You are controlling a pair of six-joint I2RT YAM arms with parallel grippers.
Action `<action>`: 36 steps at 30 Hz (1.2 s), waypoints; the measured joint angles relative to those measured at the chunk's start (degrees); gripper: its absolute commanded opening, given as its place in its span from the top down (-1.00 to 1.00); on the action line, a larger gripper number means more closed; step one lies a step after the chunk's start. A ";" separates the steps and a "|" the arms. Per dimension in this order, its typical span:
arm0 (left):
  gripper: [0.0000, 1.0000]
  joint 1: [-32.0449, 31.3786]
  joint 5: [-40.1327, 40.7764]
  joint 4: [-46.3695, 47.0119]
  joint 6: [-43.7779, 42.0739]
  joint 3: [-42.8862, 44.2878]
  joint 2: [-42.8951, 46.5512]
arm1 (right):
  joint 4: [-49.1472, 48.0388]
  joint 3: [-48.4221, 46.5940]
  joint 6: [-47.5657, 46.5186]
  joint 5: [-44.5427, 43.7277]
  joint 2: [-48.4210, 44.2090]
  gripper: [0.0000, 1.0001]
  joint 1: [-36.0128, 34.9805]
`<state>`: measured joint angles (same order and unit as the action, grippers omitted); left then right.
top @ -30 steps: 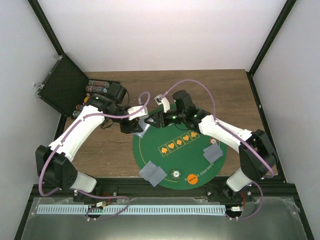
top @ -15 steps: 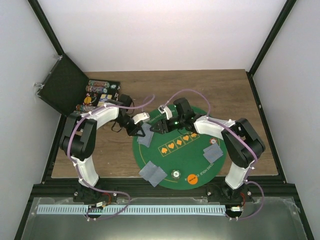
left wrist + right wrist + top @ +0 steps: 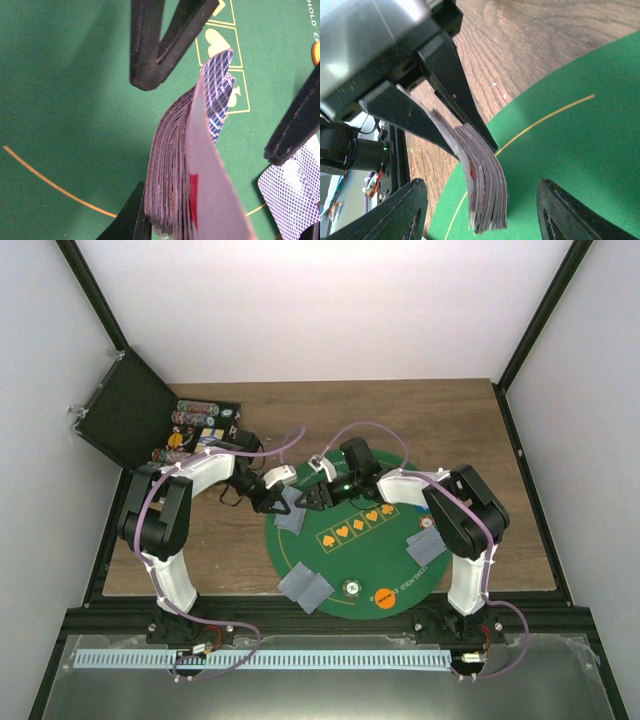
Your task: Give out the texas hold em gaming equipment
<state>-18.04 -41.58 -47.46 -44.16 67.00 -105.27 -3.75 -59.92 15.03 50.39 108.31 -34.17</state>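
The robot's left gripper is pinching the bowed deck across its faces (image 3: 467, 142), so the right gripper should hold its loose end (image 3: 489, 215) while the left gripper takes the deck's side edges.
My left gripper (image 3: 272, 496) is shut on a thick deck of playing cards (image 3: 172, 185), held on edge over the left rim of the round green poker mat (image 3: 365, 552). The deck bows, and a white face with a red pip shows on one side. My right gripper (image 3: 311, 494) faces it, open. Its fingers (image 3: 395, 215) stand either side of the deck (image 3: 487, 192) without touching it. Dealt cards lie face down on the mat at the near left (image 3: 305, 587) and right (image 3: 427, 545). An orange token (image 3: 383, 596) and a pale one (image 3: 352, 588) sit near the front.
An open black case (image 3: 125, 420) with rows of tokens (image 3: 195, 418) stands at the back left on the wooden table (image 3: 450, 420). A black frame encloses the table, and white walls surround it.
The left jaws have closed on the deck. Both arms have folded inward, and the right gripper has slid left towards the deck and spread a little wider.
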 measured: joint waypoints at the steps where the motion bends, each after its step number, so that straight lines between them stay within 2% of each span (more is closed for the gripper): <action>1: 1.00 -0.07 -0.15 -0.11 -0.22 0.00 0.00 | 0.00 -0.28 -0.02 0.15 0.00 -0.20 0.11; 7: 1.00 -1.03 -0.63 0.04 -1.53 -0.24 0.00 | -0.33 -3.10 0.02 1.22 0.87 -0.09 0.33; 12: 1.00 -1.81 -0.74 0.39 -2.01 -0.33 0.00 | -0.37 -5.42 0.00 1.95 3.48 0.15 0.35; 16: 0.99 -1.95 -0.31 0.61 -2.12 -0.33 0.00 | 0.20 -5.79 -0.33 3.06 3.96 0.15 0.26; 19: 0.88 -2.21 0.13 0.85 -2.19 -0.31 0.02 | 1.60 -5.84 -1.18 3.04 3.96 0.16 -0.22; 21: 0.82 -2.25 0.24 0.87 -2.21 -0.24 0.02 | 2.49 -5.84 -1.77 2.99 3.96 0.28 -0.55; 28: 0.67 -2.47 0.44 0.48 -2.34 0.00 0.04 | 4.15 -5.68 -4.63 2.97 3.78 0.93 -1.27; 30: 0.49 -2.47 0.52 0.35 -2.27 0.02 0.07 | 4.24 -5.68 -5.90 2.80 3.65 0.98 -1.29; 35: -0.41 -3.41 2.08 1.64 -2.01 -0.37 0.70 | 4.79 -5.01 -3.50 0.72 2.93 0.99 -1.16; 36: -0.50 -3.67 2.54 2.23 -1.11 -0.74 1.22 | 4.63 -4.63 -2.43 0.42 2.62 0.99 -1.14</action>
<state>-21.71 -39.05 -45.23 -45.28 66.26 -104.05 0.89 -64.55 12.60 50.81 110.93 -35.31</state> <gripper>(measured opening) 0.584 0.139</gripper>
